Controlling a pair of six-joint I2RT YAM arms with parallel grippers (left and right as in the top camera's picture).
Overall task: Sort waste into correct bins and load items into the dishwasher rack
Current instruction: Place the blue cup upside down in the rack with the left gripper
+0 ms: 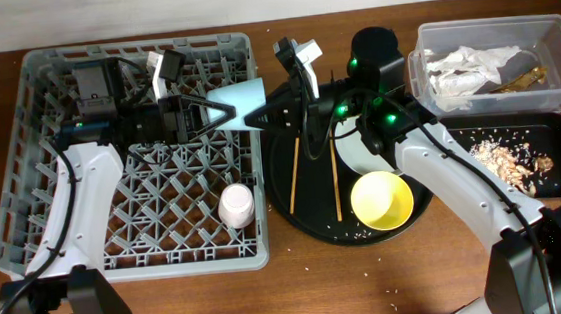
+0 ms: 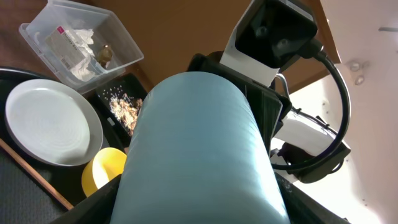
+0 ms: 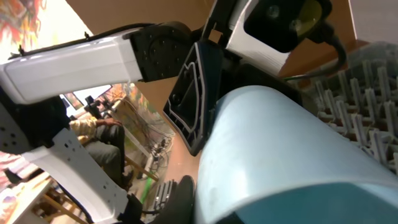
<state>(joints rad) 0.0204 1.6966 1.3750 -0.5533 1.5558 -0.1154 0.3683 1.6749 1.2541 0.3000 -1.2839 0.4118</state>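
Observation:
My right gripper needs to move away before my left gripper lowers the cup into the rack (image 1: 230, 158), because both grippers are holding the light blue cup (image 1: 241, 104) over the rack's edge.
The light blue cup (image 1: 248, 104) lies on its side in the air over the right edge of the grey dishwasher rack (image 1: 53, 195). My left gripper (image 1: 222, 112) is shut on its narrow end and my right gripper (image 1: 279, 111) is shut on its rim. The cup fills the left wrist view (image 2: 199, 155) and the right wrist view (image 3: 280, 149). A pink-white cup (image 1: 235, 205) stands upside down in the rack. The plate (image 1: 355, 153), yellow bowl (image 1: 381, 199) and chopsticks (image 1: 295, 176) lie on the round black tray (image 1: 316, 219).
The clear tub (image 1: 551, 30) at the back right holds the white napkin (image 1: 469, 67) and the gold wrapper (image 1: 525, 80). The shallow black tray (image 1: 559, 125) in front of it holds food scraps (image 1: 506, 159). A few crumbs lie on the table near the round tray.

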